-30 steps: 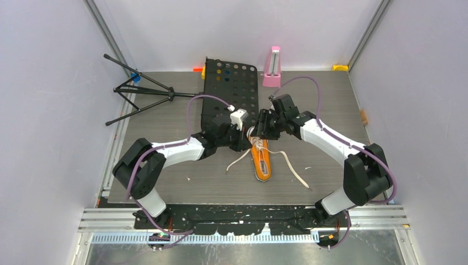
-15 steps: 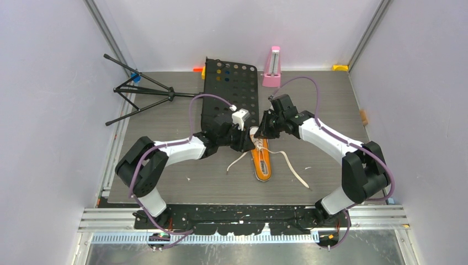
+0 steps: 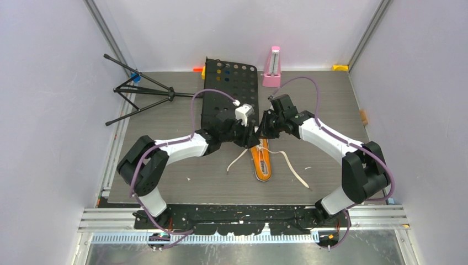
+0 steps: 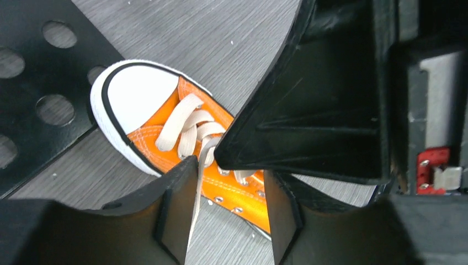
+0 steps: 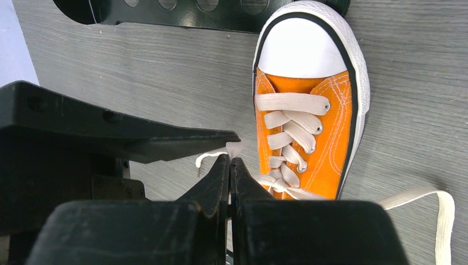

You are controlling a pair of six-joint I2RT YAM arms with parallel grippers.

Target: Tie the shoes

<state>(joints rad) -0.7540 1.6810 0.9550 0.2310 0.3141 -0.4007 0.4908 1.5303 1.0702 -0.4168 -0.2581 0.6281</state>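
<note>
The robot's right gripper is closed on the folded lace (image 5: pixel 234 148), so its left gripper should pinch that lace before the right gripper brings the loose lace end (image 3: pixel 286 157) over it.
The shoe (image 3: pixel 262 164) is a small orange sneaker with a white toe cap and white laces, lying mid-table with its toe toward the far side. Both grippers meet over its laced part. My right gripper (image 5: pixel 230 162) is shut on a white lace (image 5: pixel 234 149), whose tip pokes out past the fingertips just left of the shoe (image 5: pixel 326 138). My left gripper (image 4: pixel 229 185) is open above the shoe (image 4: pixel 165 124). A lace strand (image 4: pixel 194 201) hangs along the inner face of its left finger, unpinched. In the top view the left gripper (image 3: pixel 253 139) and right gripper (image 3: pixel 263 131) nearly touch.
A black perforated plate (image 3: pixel 232 88) lies just beyond the shoe's toe, with a tripod (image 3: pixel 143 94) to its left. A pink metronome (image 3: pixel 271 69) stands at the back. Loose lace ends trail left (image 3: pixel 237 161) and right (image 3: pixel 295 171) of the shoe.
The right gripper has closed on the lace. The left gripper, shut a second ago, has opened and let the strand go, shifting slightly toward the right gripper.
</note>
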